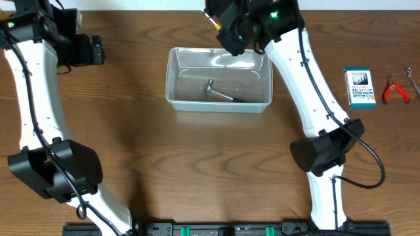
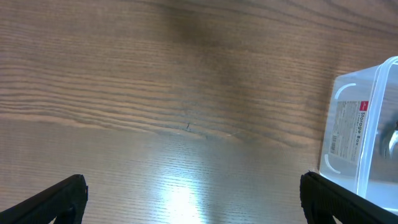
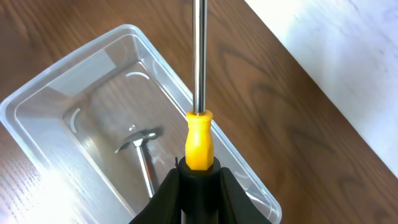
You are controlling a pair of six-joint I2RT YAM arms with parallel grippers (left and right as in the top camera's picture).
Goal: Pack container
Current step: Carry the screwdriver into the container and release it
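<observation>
My right gripper has the screwdriver (image 1: pixel 217 25) by its handle above the open container's far rim. I should keep lowering inward until the screwdriver gets near the hammer (image 1: pixel 222 94).
The clear plastic container (image 1: pixel 220 103) stands on the wooden table at the top middle, with a small metal hammer (image 1: pixel 222 93) lying in it. The container also shows in the right wrist view (image 3: pixel 37 99), with the hammer (image 3: pixel 142 149) on its floor, and its corner shows in the left wrist view (image 2: pixel 367 130). My right gripper (image 3: pixel 198 180) is shut on a screwdriver (image 3: pixel 199 134) with a yellow and black handle and a long steel shaft, held above the container's far rim (image 1: pixel 230 33). My left gripper (image 2: pixel 193 199) is open and empty, over bare table left of the container.
A small blue-and-white box (image 1: pixel 359 87) lies right of the container. Red-handled pliers (image 1: pixel 395 90) and another tool (image 1: pixel 412 77) lie at the far right edge. The table's far edge runs close behind the container.
</observation>
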